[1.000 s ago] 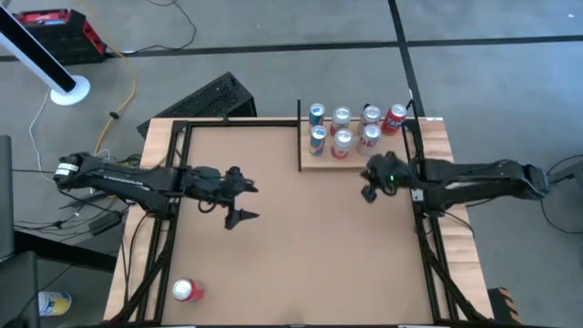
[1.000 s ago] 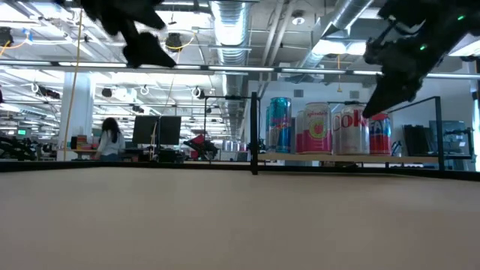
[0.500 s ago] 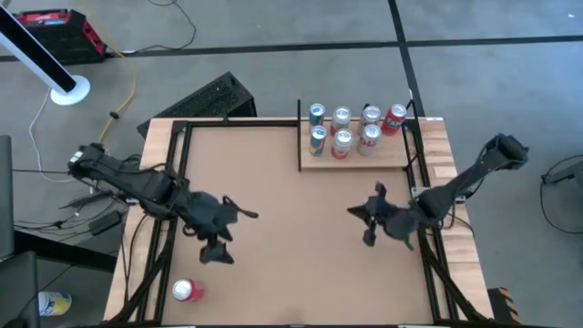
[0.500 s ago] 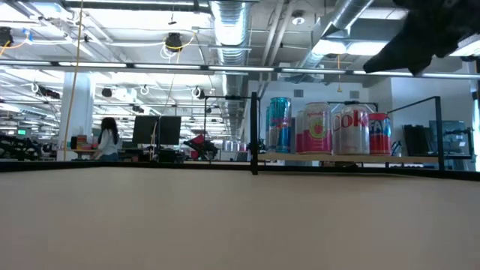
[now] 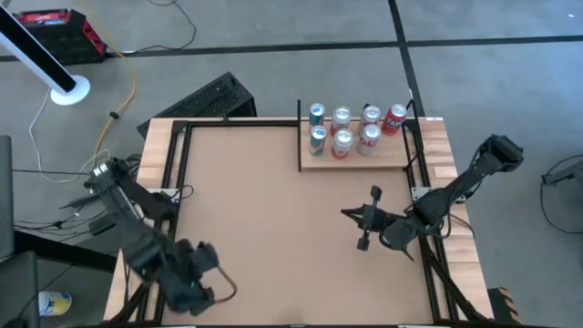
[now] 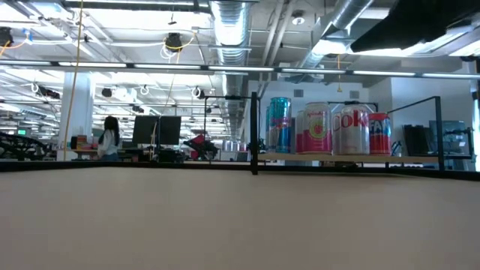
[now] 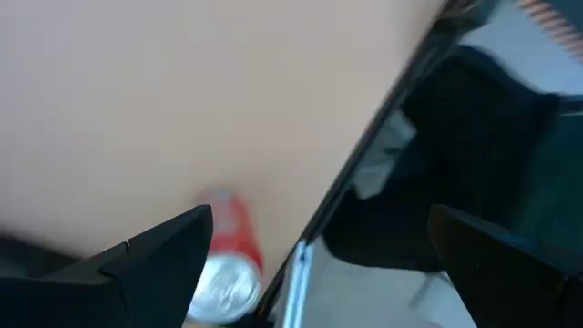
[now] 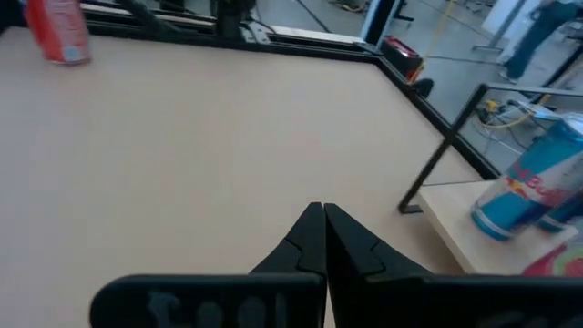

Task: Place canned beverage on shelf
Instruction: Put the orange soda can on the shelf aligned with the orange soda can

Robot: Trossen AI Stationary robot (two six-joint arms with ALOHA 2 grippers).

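Observation:
The red can is standing upright and free in front of the left gripper's open fingers, so the robot should go on toward the can until the two fingers are on either side of it.
A red can stands on the brown table near its near-left corner; the right wrist view shows this red can upright. In the high view my left gripper hides it. That left gripper hangs open over the can, tipped down, one finger beside it; no touch shows. The pale wood shelf at the far right carries several upright cans. My right gripper hovers shut over the table's right middle, in front of the shelf, holding nothing; its own view shows the right gripper pointing toward the table's left.
A black frame rail runs along the table's left edge close to the red can. Black posts edge the shelf. In the low view the shelf's cans stand behind bare tabletop, with the right arm overhead.
My left gripper has swung from the table's left middle to the near-left corner, tipping downward and rolling, and now hangs over the red can, staying open. My right gripper has drawn back from the shelf toward the near edge and turned to point left, staying shut.

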